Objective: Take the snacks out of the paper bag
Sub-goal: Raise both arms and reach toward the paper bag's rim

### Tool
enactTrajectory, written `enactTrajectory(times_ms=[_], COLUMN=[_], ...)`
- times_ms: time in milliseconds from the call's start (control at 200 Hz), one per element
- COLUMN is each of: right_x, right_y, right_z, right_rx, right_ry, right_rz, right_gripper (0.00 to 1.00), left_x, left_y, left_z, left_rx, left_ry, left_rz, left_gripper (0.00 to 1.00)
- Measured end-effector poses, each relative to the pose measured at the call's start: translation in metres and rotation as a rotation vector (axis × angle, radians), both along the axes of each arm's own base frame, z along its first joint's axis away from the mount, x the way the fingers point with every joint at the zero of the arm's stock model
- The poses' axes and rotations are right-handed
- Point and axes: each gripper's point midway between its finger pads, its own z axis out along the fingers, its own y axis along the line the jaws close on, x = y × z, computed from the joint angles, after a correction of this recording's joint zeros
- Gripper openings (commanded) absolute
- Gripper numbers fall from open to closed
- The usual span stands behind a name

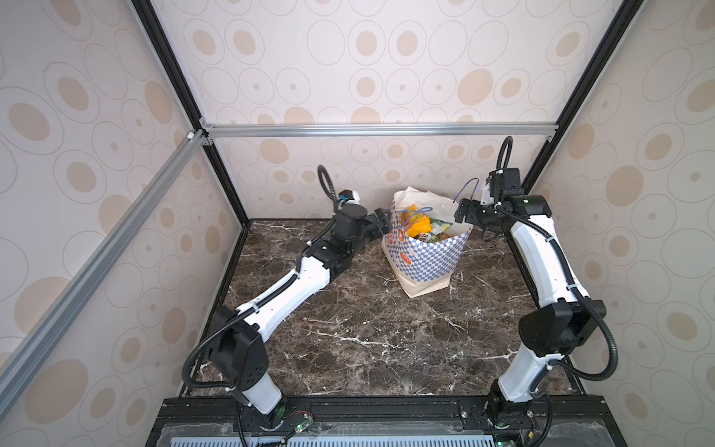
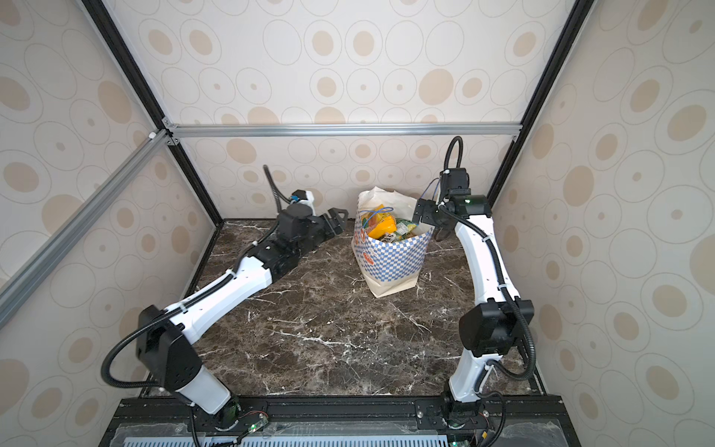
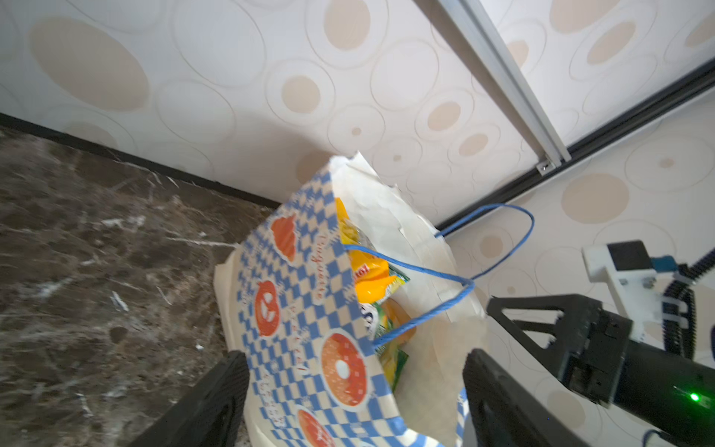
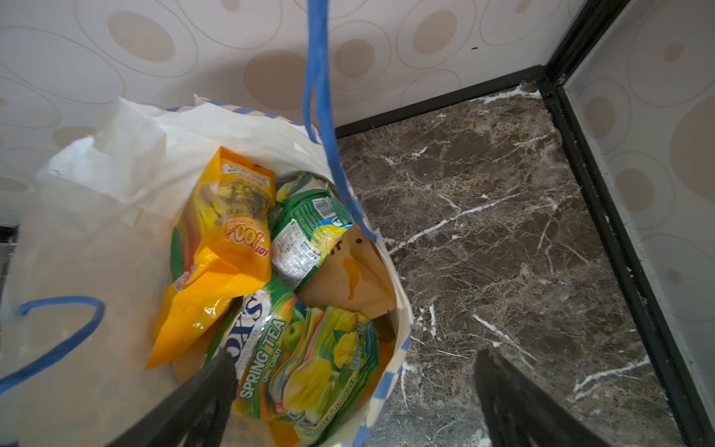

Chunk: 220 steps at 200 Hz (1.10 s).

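The paper bag (image 1: 426, 257) is standing near the back wall. My right gripper should pinch its rim (image 1: 466, 233) and pull the bag forward together with my left gripper before taking snacks out.
The paper bag (image 1: 425, 259) (image 2: 390, 263) stands upright at the back of the table, mouth open, its blue-and-white checks and orange marks facing front. Inside lie the snacks: a yellow-orange gummy bag (image 4: 216, 255) (image 1: 419, 224), green packets (image 4: 309, 228) (image 4: 309, 360) and a tan bag (image 4: 348, 274). My left gripper (image 1: 381, 223) (image 3: 356, 371) is open, its jaws still outside the bag, to its left. Open as well, my right gripper (image 1: 474, 224) (image 4: 356, 371) straddles the right rim, one finger over the snacks and one outside. A blue cord handle (image 4: 321, 96) hangs in front of its camera.
The brown marble table (image 1: 367, 329) spreads in front of the bag. The patterned back wall (image 1: 348, 174) rises just behind the bag. A black frame post (image 1: 541, 166) stands close behind my right arm, and the side wall is near it.
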Motion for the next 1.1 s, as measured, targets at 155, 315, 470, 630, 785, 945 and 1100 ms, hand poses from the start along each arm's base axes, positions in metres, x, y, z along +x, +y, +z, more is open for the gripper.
enactTrajectory(times_ms=[155, 315, 470, 630, 785, 945, 1100], right_x=[0.023, 0.044, 0.048, 0.048, 0.048, 0.048, 0.049], right_y=[-0.003, 0.002, 0.007, 0.011, 0.015, 0.020, 0.022], right_z=[-0.010, -0.029, -0.045, -0.042, -0.040, -0.041, -0.046], right_rx=[-0.013, -0.001, 0.019, 0.029, 0.045, 0.068, 0.077], right_ry=[0.008, 0.047, 0.085, 0.080, 0.076, 0.080, 0.089], right_rz=[0.010, 0.042, 0.066, 0.088, 0.108, 0.124, 0.131], right_gripper=[0.99, 0.95, 0.85, 0.76, 0.66, 0.65, 0.65], left_x=[0.011, 0.021, 0.031, 0.034, 0.041, 0.057, 0.068], left_y=[-0.050, -0.062, -0.053, -0.033, -0.013, 0.005, 0.016], left_z=[0.000, -0.029, -0.036, -0.044, -0.051, -0.056, -0.053], left_rx=[0.030, 0.095, 0.155, 0.229, 0.274, 0.269, 0.251], left_ry=[0.039, 0.087, 0.103, 0.122, 0.143, 0.196, 0.192], left_rz=[-0.060, -0.047, 0.017, 0.096, 0.137, 0.127, 0.114], left_gripper=[0.89, 0.88, 0.85, 0.84, 0.82, 0.83, 0.83])
